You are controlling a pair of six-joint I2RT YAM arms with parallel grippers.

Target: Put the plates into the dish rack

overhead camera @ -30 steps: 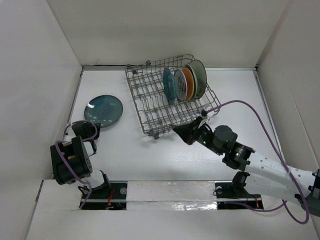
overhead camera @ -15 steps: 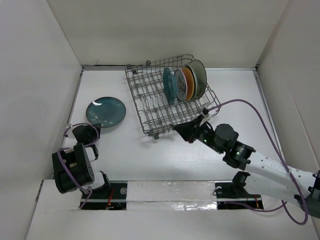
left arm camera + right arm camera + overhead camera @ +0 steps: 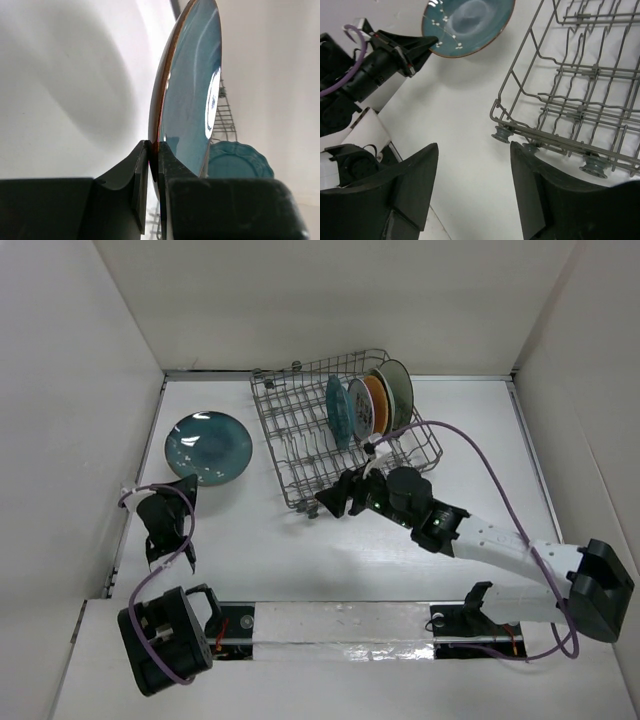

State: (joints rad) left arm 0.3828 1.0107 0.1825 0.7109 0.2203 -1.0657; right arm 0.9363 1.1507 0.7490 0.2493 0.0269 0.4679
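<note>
The dark teal plate (image 3: 208, 446) is in my left gripper, well short of the standing plates, so my right gripper should take it over by its free rim (image 3: 248, 440).
My left gripper (image 3: 188, 483) is shut on the near rim of the dark teal plate (image 3: 208, 446), left of the dish rack (image 3: 300, 445). In the left wrist view the plate (image 3: 192, 95) stands edge-on, its rim pinched between the fingers of that gripper (image 3: 154, 150). The right wrist view shows the plate (image 3: 467, 22) tilted above its shadow, with the left gripper (image 3: 431, 41) on its rim. Several plates stand in the rack: teal scalloped (image 3: 338, 410), cream patterned (image 3: 359, 408), orange (image 3: 376, 404), pale green (image 3: 396, 392). My right gripper (image 3: 335, 498) is open and empty at the rack's near corner (image 3: 502, 131).
White walls close in the table on the left, back and right. The rack's left rows of tines (image 3: 290, 420) hold nothing. The right arm's purple cable (image 3: 480, 465) arcs over the table right of the rack. The left arm's base (image 3: 165, 640) sits at the near left edge.
The left gripper shut on the dark teal plate's rim and raised it, tilting it. The right gripper opened wide and moved left along the rack's near edge.
</note>
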